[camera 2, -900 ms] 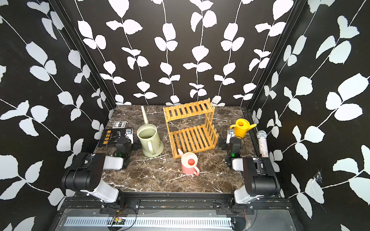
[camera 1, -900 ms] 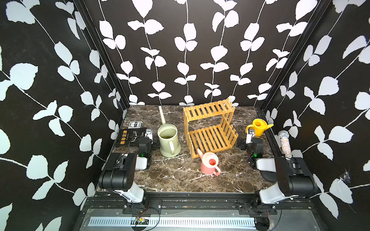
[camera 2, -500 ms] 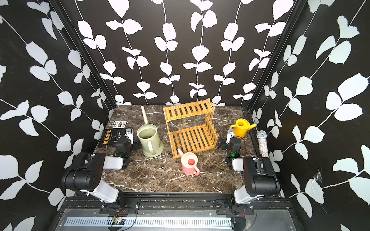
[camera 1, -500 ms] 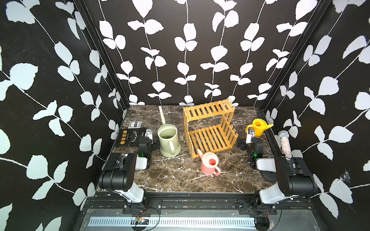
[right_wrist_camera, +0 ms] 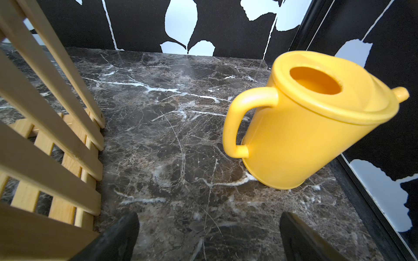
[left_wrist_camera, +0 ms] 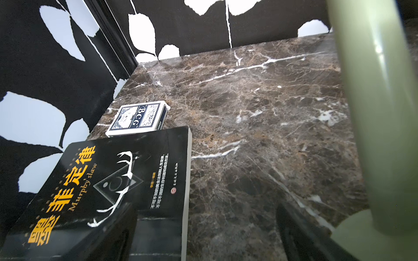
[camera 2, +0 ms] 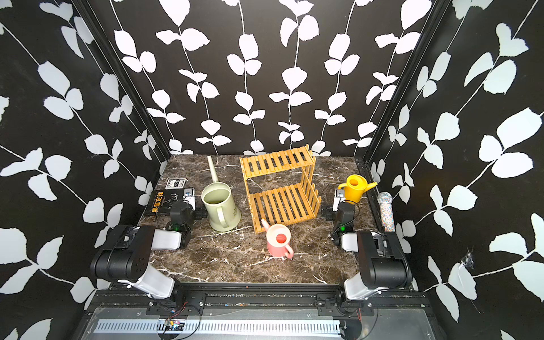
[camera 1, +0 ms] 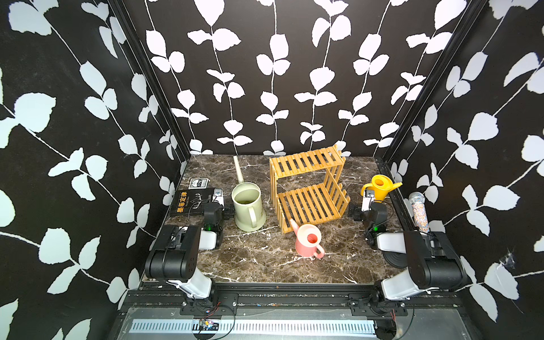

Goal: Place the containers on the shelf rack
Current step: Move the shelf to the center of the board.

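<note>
My right gripper should first grip the rack's side (camera 1: 343, 201) to straighten the shelf rack, because it stands crooked with its front corner (camera 1: 283, 229) by the pink container.
In both top views the bamboo shelf rack (camera 1: 309, 188) (camera 2: 279, 188) stands mid-table with both tiers bare. The large sage-green container (camera 1: 248, 206) (camera 2: 219, 209) stands to its left, its long spout pointing back. The pink container (camera 1: 307, 244) (camera 2: 278, 243) sits just in front of the rack. The yellow container (camera 1: 378, 188) (right_wrist_camera: 305, 135) stands upright at the right wall. My left gripper (left_wrist_camera: 208, 237) is open over bare marble, between the green container (left_wrist_camera: 373, 113) and a book. My right gripper (right_wrist_camera: 209, 230) is open and empty, short of the yellow container, with the rack's side (right_wrist_camera: 45, 126) beside it.
A black book (camera 1: 191, 201) (left_wrist_camera: 113, 180) and a card box (camera 1: 198, 183) (left_wrist_camera: 138, 117) lie at the left wall. A glittery microphone (camera 1: 419, 212) stands at the right wall. Patterned walls close in three sides.
</note>
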Motion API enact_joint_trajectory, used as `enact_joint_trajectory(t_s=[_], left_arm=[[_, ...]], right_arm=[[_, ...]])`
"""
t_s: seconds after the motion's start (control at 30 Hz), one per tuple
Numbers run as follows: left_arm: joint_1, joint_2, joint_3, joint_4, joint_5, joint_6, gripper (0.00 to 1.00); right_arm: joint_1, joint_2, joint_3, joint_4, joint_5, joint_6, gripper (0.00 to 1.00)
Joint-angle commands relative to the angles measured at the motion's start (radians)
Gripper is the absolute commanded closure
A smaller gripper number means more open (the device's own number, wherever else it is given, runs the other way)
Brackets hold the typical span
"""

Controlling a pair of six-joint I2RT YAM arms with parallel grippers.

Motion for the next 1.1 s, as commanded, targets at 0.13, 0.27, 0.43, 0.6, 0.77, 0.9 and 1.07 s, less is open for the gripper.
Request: enact_joint_trajectory(t_s=[0.13, 0.27, 0.43, 0.6, 0.77, 0.9, 1.07], left_arm=[[0.002, -0.105, 0.295, -0.572, -0.135, -0.016, 0.01], [0.002, -0.168, 0.371, -0.767, -0.155, -0.042, 0.01], [0.002, -0.223, 0.470, -1.033, -0.146, -0.099, 0.01], [0.021, -0.276, 0.480, -1.094, -0.065, -0.123, 0.01], [0.042, -0.264, 0.516, -1.115, 0.022, -0.070, 0.01], [0.042, -0.250, 0.527, -1.119, 0.050, -0.076, 0.01], [0.042, -0.249, 0.520, -1.119, 0.051, -0.082, 0.01]], right_arm=[[0.006, -0.177, 0.072, -0.229, 0.079, 0.025, 0.01], [0.004, -0.286, 0.120, -0.374, 0.103, 0.086, 0.01], [0.001, -0.347, 0.274, -0.749, 0.202, 0.293, 0.01], [0.001, -0.360, 0.350, -0.872, 0.057, 0.309, 0.01], [0.003, -0.398, 0.350, -0.899, -0.114, 0.301, 0.01], [0.026, -0.367, 0.393, -0.942, -0.173, 0.262, 0.02], [0.084, -0.318, 0.452, -0.996, -0.198, 0.194, 0.05]])
